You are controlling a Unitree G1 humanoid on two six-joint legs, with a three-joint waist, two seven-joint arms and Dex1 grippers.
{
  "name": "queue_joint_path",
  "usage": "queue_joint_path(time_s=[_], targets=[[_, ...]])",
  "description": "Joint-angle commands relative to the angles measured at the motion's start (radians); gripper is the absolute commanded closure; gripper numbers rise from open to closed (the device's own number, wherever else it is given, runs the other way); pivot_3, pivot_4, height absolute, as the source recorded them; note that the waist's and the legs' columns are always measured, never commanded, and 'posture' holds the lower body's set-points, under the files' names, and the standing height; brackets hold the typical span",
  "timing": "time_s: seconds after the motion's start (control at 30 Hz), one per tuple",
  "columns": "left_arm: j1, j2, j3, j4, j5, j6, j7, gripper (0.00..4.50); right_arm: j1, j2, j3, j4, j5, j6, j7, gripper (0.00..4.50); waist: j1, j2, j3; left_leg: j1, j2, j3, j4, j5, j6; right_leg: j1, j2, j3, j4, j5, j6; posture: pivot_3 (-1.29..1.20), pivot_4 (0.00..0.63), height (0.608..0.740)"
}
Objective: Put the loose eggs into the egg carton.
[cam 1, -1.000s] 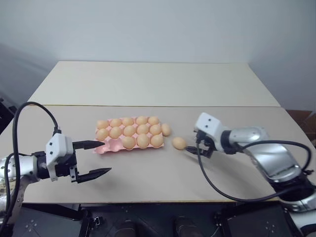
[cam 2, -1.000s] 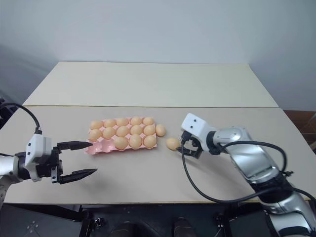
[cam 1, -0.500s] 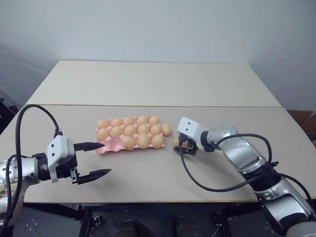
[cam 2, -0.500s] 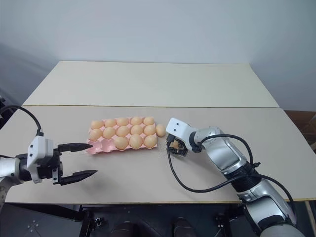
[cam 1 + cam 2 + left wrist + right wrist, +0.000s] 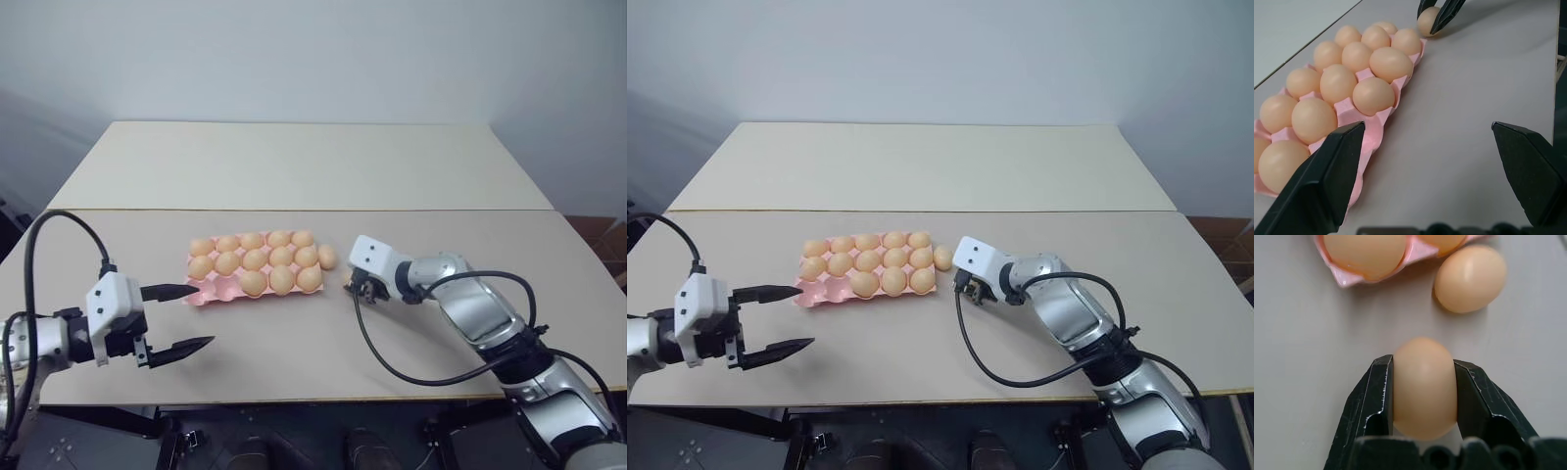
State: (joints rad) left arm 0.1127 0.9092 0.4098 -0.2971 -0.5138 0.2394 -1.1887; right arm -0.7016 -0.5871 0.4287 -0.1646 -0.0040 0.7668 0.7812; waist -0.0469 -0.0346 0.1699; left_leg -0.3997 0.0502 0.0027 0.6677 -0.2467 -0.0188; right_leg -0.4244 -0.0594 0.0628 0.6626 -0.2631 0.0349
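The fingers of the robot's right gripper hold the egg squarely (image 5: 1424,387) by its sides, so the robot should keep carrying it until it sits in the empty cup (image 5: 227,288) beside the front-row eggs.
The pink egg carton (image 5: 214,290) lies on the near table, most of its cups filled with tan eggs, and its front left cups show bare. One loose egg (image 5: 327,257) rests on the table against the carton's right end. Just right of it, my right gripper (image 5: 356,287) is shut on a second loose egg (image 5: 1424,387), low at the table surface. The right wrist view has that egg clamped between both fingers, with the other loose egg (image 5: 1470,278) beyond it. My left gripper (image 5: 204,315) hovers open at the carton's front left corner, holding nothing.
A second pale table (image 5: 294,162) adjoins the far side along a seam. The right arm's black cable (image 5: 392,364) loops over the table in front of the arm. Bare tabletop stretches in front of the carton to the near edge (image 5: 323,399).
My right gripper slid left onto the loose egg and went from open to shut around it. The left gripper has stayed where it was, open.
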Motion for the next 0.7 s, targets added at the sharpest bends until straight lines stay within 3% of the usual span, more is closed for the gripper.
queue_joint_path(time_s=[0.03, 0.17, 0.37, 0.7], targets=[[0.041, 0.033, 0.092, 0.029, 0.013, -0.021, -0.014, 0.0, -0.084, 0.095, -0.094, -0.084, 0.039, 0.001, -0.052, 2.91, -0.007, 0.0, 0.0, 0.0, 0.0, 0.0, 0.0, 0.0, 0.0, 0.0, 0.0, 0.0, 0.0, 0.0, 0.0, 0.0, 0.15, 0.74], [0.065, 0.052, 0.139, 0.044, 0.006, -0.014, -0.02, 0.0, -0.148, 0.257, -0.108, -0.053, 0.068, 0.002, -0.11, 2.91, -0.015, 0.0, 0.0, 0.0, 0.0, 0.0, 0.0, 0.0, 0.0, 0.0, 0.0, 0.0, 0.001, 0.0, 0.0, 0.0, 0.15, 0.74], [0.106, 0.052, 0.167, 0.023, 0.002, 0.005, -0.018, 0.0, -0.183, 0.442, -0.029, 0.031, 0.053, -0.067, -0.16, 2.91, -0.012, 0.0, 0.0, -0.001, 0.0, -0.001, 0.0, 0.0, 0.0, 0.0, -0.001, -0.001, 0.0, 0.0, 0.0, 0.0, 0.15, 0.74], [0.188, 0.019, 0.201, -0.056, -0.021, 0.029, 0.011, 0.0, -0.19, 0.669, 0.057, 0.254, 0.023, -0.29, -0.198, 2.91, -0.022, 0.0, 0.0, 0.0, 0.001, -0.001, 0.0, 0.0, 0.0, -0.001, -0.001, -0.001, 0.001, 0.0, 0.0, 0.0, 0.15, 0.74]])
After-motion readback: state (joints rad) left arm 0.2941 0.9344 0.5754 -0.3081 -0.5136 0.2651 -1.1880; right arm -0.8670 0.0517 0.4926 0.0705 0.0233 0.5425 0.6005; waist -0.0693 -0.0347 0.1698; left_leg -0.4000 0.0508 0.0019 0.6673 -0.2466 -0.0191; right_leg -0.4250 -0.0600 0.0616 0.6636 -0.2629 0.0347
